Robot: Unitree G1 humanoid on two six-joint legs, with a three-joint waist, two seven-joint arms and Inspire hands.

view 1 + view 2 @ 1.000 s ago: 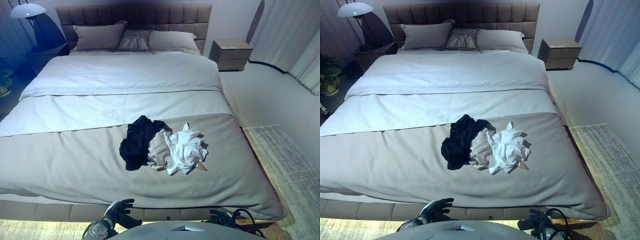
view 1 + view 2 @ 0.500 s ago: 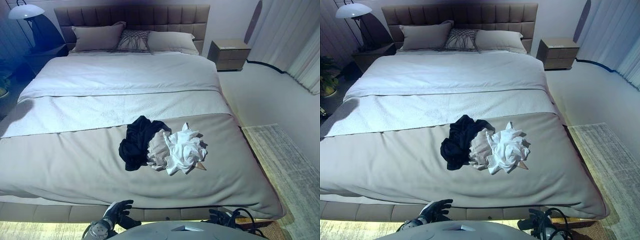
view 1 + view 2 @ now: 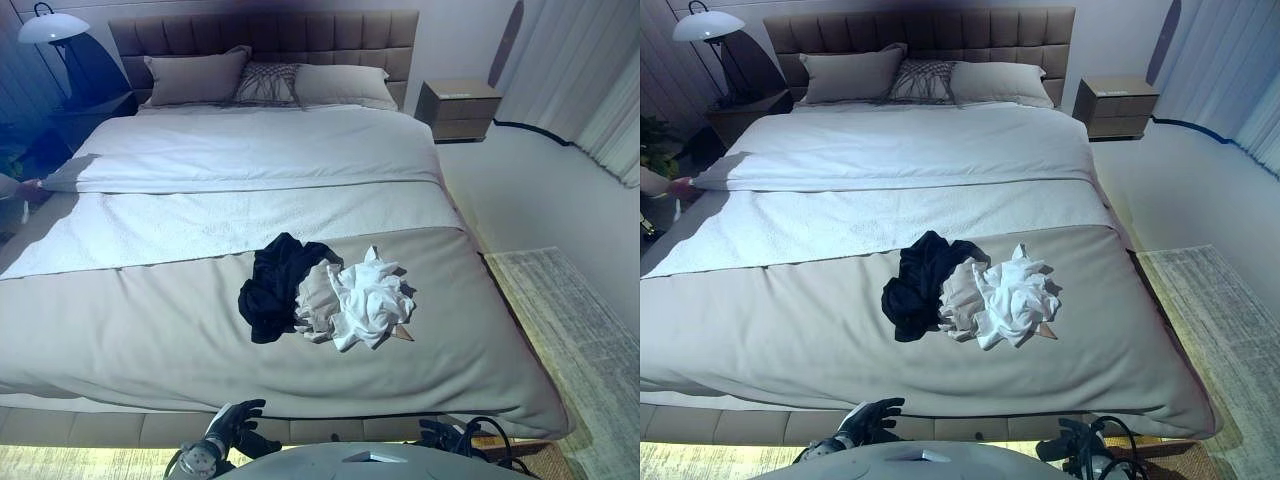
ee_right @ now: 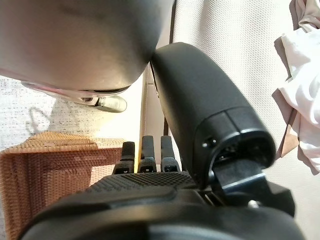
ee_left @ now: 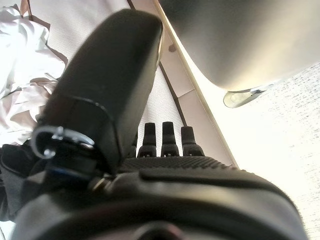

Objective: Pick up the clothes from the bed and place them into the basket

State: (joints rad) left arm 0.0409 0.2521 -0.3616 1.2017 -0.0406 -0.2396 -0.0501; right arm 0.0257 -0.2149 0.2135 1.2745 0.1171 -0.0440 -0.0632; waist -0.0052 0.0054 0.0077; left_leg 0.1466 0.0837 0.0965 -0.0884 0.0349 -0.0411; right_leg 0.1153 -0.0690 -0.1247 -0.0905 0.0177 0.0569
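A tan tip (image 3: 403,333) sticks out from under the white garment (image 3: 371,301). I should expect a pale strip hidden underneath when I lift that garment.
A small pile of clothes lies on the grey bedspread (image 3: 150,330) near the foot of the bed: a black garment (image 3: 272,288), a beige one (image 3: 316,297) and a crumpled white one (image 3: 368,300). My left hand (image 3: 238,420) hangs low in front of the bed's foot, its fingers (image 5: 163,136) straight and holding nothing. My right hand (image 3: 438,434) hangs low on the other side, also open and holding nothing. Beside it on the floor stands the woven wicker basket (image 4: 55,165). Both hands are well short of the clothes.
Pillows (image 3: 200,72) lie at the headboard. A bedside table (image 3: 460,108) stands at the far right and a lamp (image 3: 52,25) at the far left. A pale rug (image 3: 575,330) runs along the bed's right side. A person's hand (image 3: 18,187) shows at the left edge.
A person's hand has come into view at the left edge by the white cover's corner. The clothes and both of my hands have stayed where they were.
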